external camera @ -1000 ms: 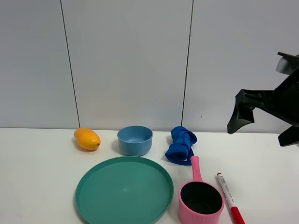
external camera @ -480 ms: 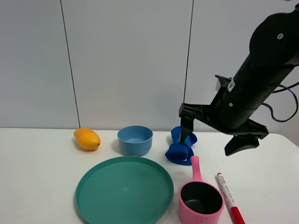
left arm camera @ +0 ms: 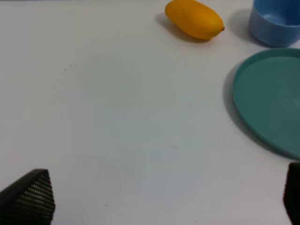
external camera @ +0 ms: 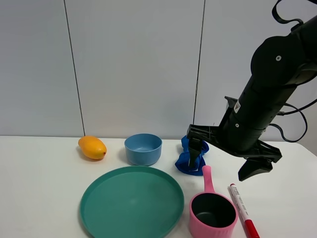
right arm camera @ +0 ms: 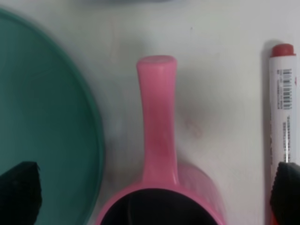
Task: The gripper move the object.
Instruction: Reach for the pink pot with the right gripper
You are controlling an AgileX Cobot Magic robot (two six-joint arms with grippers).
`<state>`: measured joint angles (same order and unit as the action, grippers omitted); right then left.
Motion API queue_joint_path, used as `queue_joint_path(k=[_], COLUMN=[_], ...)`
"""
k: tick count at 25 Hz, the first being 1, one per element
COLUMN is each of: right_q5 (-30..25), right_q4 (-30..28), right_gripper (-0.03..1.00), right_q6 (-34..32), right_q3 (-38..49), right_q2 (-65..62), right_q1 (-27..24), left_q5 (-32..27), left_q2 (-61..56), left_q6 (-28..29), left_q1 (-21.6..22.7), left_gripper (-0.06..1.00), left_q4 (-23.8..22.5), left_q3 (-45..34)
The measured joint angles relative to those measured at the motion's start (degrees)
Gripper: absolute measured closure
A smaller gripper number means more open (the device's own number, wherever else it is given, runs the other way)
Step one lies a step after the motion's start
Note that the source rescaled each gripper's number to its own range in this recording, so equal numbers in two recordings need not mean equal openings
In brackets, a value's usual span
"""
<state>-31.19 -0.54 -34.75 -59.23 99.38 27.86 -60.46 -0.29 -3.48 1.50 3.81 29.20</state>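
My gripper will lift the pink saucepan by the middle of its handle, and its deep cup (external camera: 213, 216) should swing down and hang tipped, because the saucepan's handle (external camera: 208, 179) sticks out from one side of the cup.
The pink saucepan (external camera: 213, 213) sits at the table's front, right of the green plate, with its handle (external camera: 207, 179) pointing toward the wall. My right gripper (external camera: 225, 159) hangs open just above the handle, one finger on each side. In the right wrist view the handle (right arm camera: 157, 117) lies centred between the wide-open fingertips of the right gripper (right arm camera: 152, 194), which holds nothing. My left gripper (left arm camera: 159, 201) shows only in the left wrist view, open and empty over bare table.
A green plate (external camera: 131, 203) lies left of the pan. A red marker (external camera: 243, 210) lies close on its right. A blue cloth (external camera: 187, 161), a light blue bowl (external camera: 143, 148) and a mango (external camera: 92, 147) stand along the back.
My right arm has swung in from the right edge and come down; its open gripper now hangs over the saucepan's handle. The objects have not moved.
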Motion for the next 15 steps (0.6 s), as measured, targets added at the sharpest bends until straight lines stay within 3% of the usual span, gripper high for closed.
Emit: queue_joint_path(k=[15], right_q5=[5.3], right_q4=[-1.6], right_gripper=[-0.03], right_q6=[-1.1], right_q3=[0.0], right_q2=[6.6], right_q1=[0.0], left_q5=[0.0], left_q2=[0.0], left_q6=[0.0], left_q1=[0.0], left_gripper=[-0.06], left_q4=[0.0], left_q3=[0.0])
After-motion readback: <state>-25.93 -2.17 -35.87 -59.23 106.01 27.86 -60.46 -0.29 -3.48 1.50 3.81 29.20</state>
